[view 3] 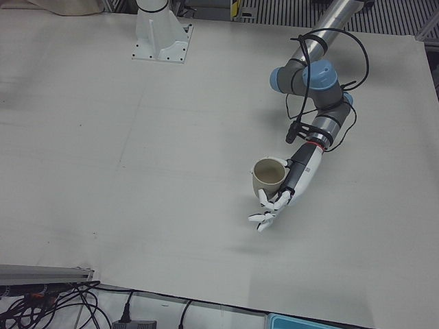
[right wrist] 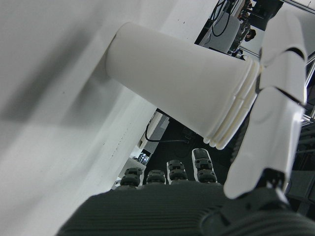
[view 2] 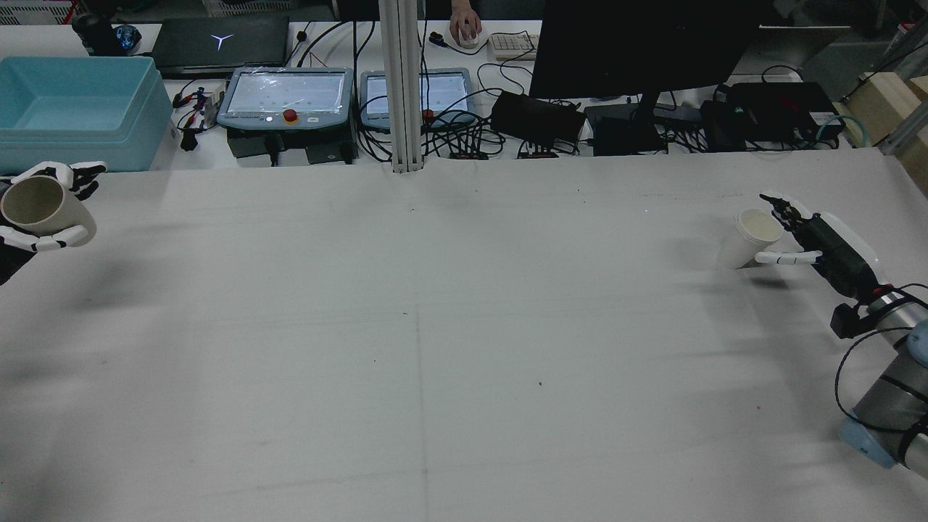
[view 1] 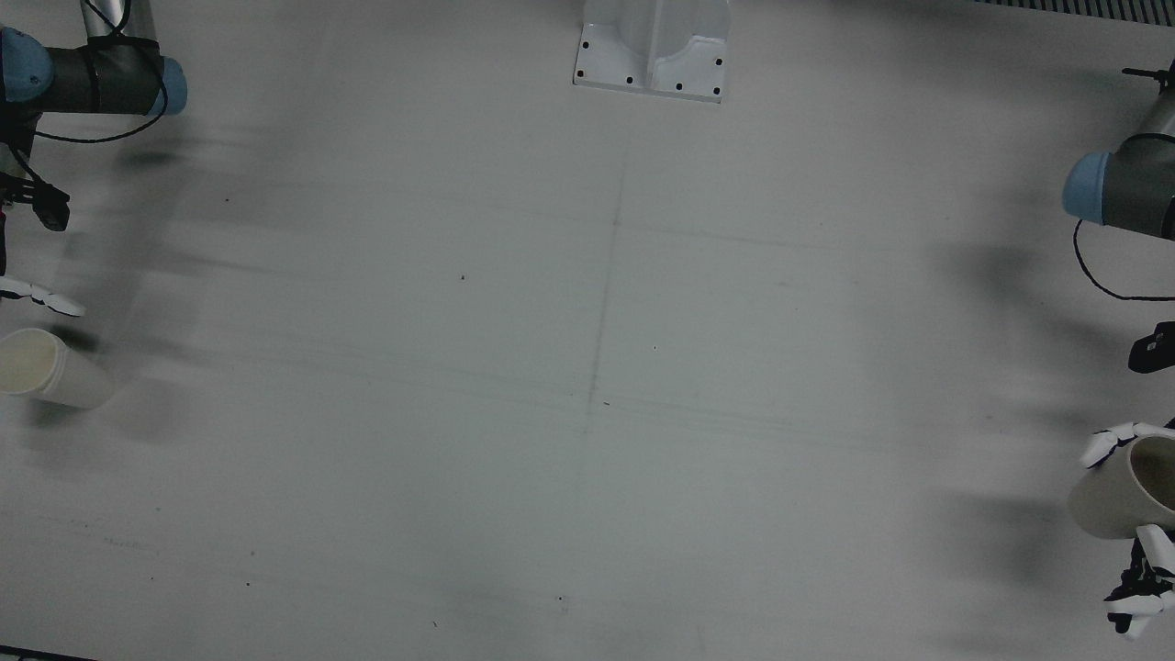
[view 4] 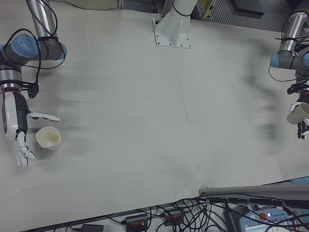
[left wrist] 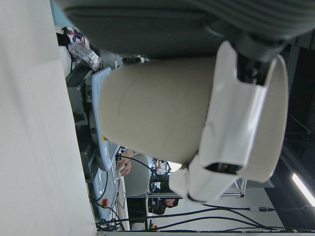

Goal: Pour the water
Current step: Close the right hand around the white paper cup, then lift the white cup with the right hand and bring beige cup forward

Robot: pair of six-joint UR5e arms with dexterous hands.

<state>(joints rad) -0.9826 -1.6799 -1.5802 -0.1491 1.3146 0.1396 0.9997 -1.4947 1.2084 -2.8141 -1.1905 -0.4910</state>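
I expect the white paper cup (view 1: 68, 373) to stay together as one when I lift and tilt it, because several rim bands (right wrist: 239, 105) are stacked tightly at the cup's opening.
My left hand (view 2: 51, 217) is shut on a beige cup (view 2: 36, 205) and holds it above the table at my far left, tilted a little. It also shows in the left-front view (view 3: 296, 179) with the cup (view 3: 269, 177), and in the left hand view with fingers (left wrist: 236, 123) across the cup (left wrist: 157, 113). A white paper cup (view 2: 750, 235) stands on the table at my far right. My right hand (view 2: 823, 243) is open, with its fingers spread on either side of this cup (view 4: 48, 137). One finger (right wrist: 275, 113) lies close beside the rim (right wrist: 231, 128).
The white arm pedestal (view 1: 654, 50) stands at the table's far middle edge in the front view. A blue bin (view 2: 72, 109), control tablets (view 2: 286, 98) and cables lie beyond the table's back edge.
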